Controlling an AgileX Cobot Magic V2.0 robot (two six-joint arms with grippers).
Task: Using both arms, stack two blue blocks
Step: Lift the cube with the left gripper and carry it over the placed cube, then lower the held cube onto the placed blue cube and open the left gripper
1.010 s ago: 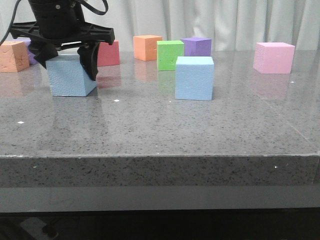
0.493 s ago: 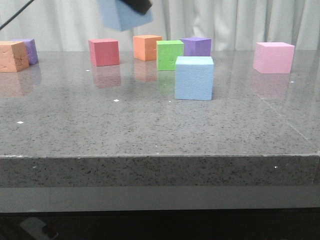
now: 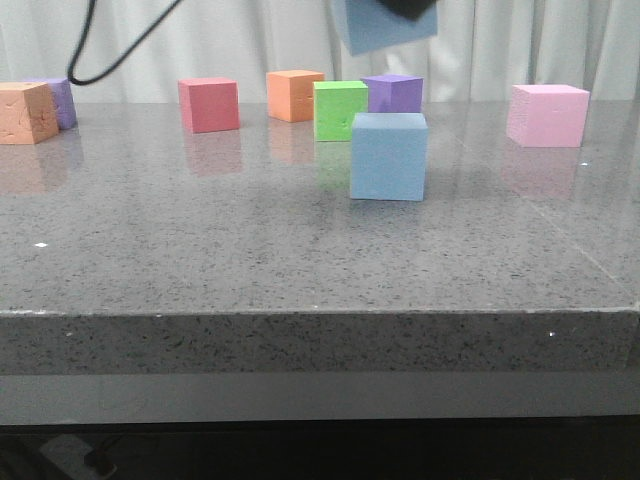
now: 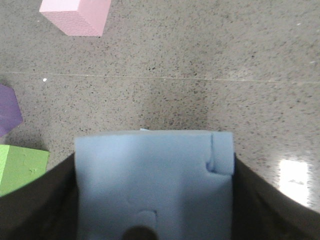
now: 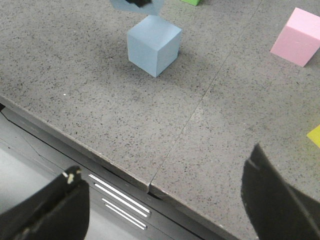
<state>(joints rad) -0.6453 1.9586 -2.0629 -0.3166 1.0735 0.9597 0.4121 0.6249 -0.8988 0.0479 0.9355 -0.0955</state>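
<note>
My left gripper has the held blue block (image 3: pixel 384 28) above the standing block with clear space below, so it should keep lowering until it meets the standing block's top (image 3: pixel 389 117).
One pale blue block (image 3: pixel 388 156) stands on the grey table, in the middle right; it also shows in the right wrist view (image 5: pixel 153 45). The second blue block (image 3: pixel 385 25) hangs in the air above it, at the top edge of the front view, held by my left gripper (image 3: pixel 405 8). In the left wrist view this block (image 4: pixel 152 182) fills the space between the two dark fingers (image 4: pixel 30 205). My right gripper (image 5: pixel 165 200) is open and empty, over the table's front edge, away from both blocks.
Other cubes stand at the back: red (image 3: pixel 209 104), orange (image 3: pixel 295 95), green (image 3: pixel 340 109), purple (image 3: pixel 393 93), pink (image 3: pixel 547 115), and a peach (image 3: pixel 26 112) and a purple one at far left. A black cable (image 3: pixel 95 60) hangs at upper left.
My left gripper lifted the blue block off the table's left side and carried it rightward. It now hangs above the other blue block. The cable swung to the right.
</note>
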